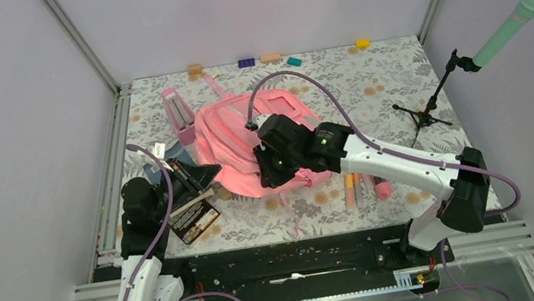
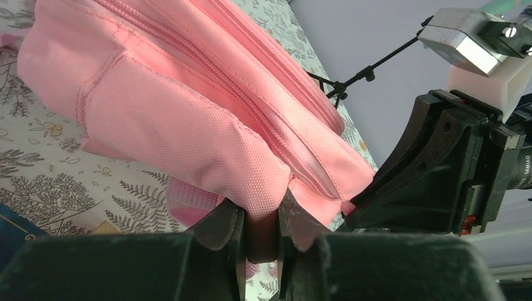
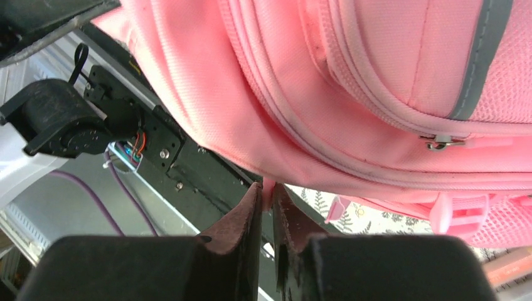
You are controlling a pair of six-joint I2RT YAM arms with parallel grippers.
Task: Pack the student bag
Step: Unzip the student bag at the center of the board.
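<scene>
My right gripper's fingers are pinching the pink pull tab of the bag's zipper with just their tips. So my right gripper needs to open, move back and grip the pull tab again.
The student bag is a large pink backpack lying in the middle of the floral table. My left gripper is at its near left corner. In the left wrist view the left gripper is shut on a fold of the bag's pink fabric. My right gripper is at the bag's near edge. In the right wrist view the right gripper is shut on the pink pull tab of the bag's zipper. The gripped pull tab is held a little above the table.
A dark book lies under the left arm. A small pink triangular stand sits left of the bag. Markers lie to its right. A microphone stand is at far right. Small blocks line the back edge.
</scene>
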